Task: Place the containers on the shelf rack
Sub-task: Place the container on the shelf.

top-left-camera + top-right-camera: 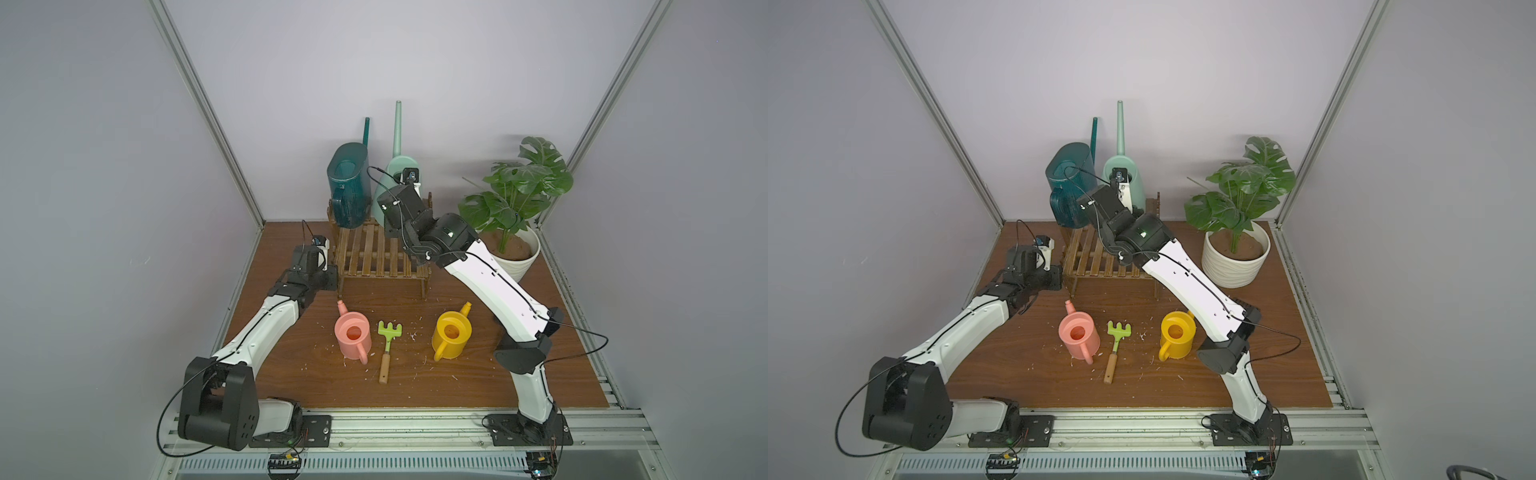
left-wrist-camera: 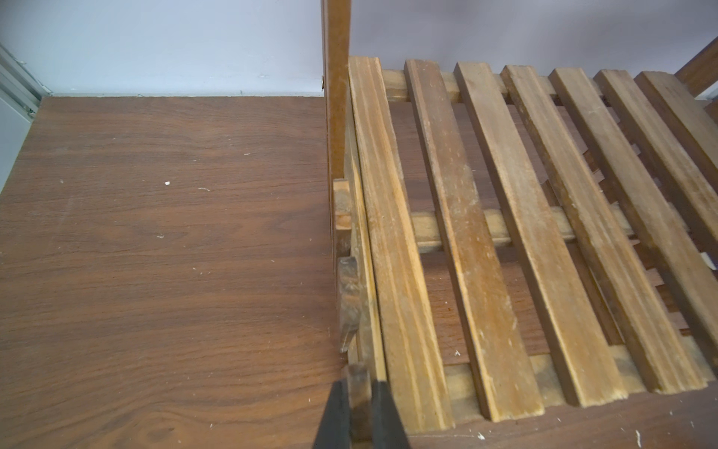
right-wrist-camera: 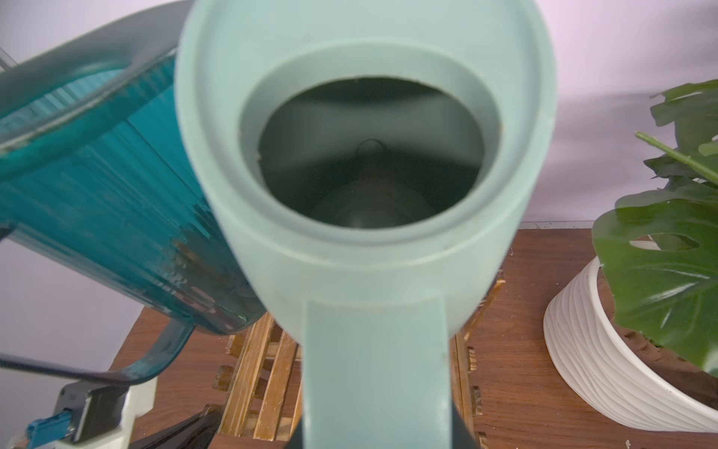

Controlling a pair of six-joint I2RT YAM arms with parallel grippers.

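I should keep my right gripper lowering the mint green can (image 1: 1136,182), now hanging upright over the loose end of the upper level (image 1: 1152,206), until its base touches the slats.
The dark teal can (image 1: 349,183) (image 1: 1069,183) stands on the upper tier of the brown slatted shelf rack (image 1: 374,253) (image 1: 1088,253). Beside it, at the same tier, is the mint green can (image 1: 380,199) (image 3: 369,272). My right gripper (image 1: 395,195) (image 3: 377,427) is shut on its flat handle. Whether its base rests on the slats is hidden. My left gripper (image 1: 332,270) (image 2: 359,404) is shut on a thin wooden piece at the rack's left side. The pink can (image 1: 352,334) and the yellow can (image 1: 452,332) stand on the table in front of the rack.
A white ribbed pot (image 1: 519,257) with a leafy plant stands right of the rack, close to my right arm. A green toy rake (image 1: 388,336) lies between the pink and yellow cans. Walls and metal frame posts close in the back and sides.
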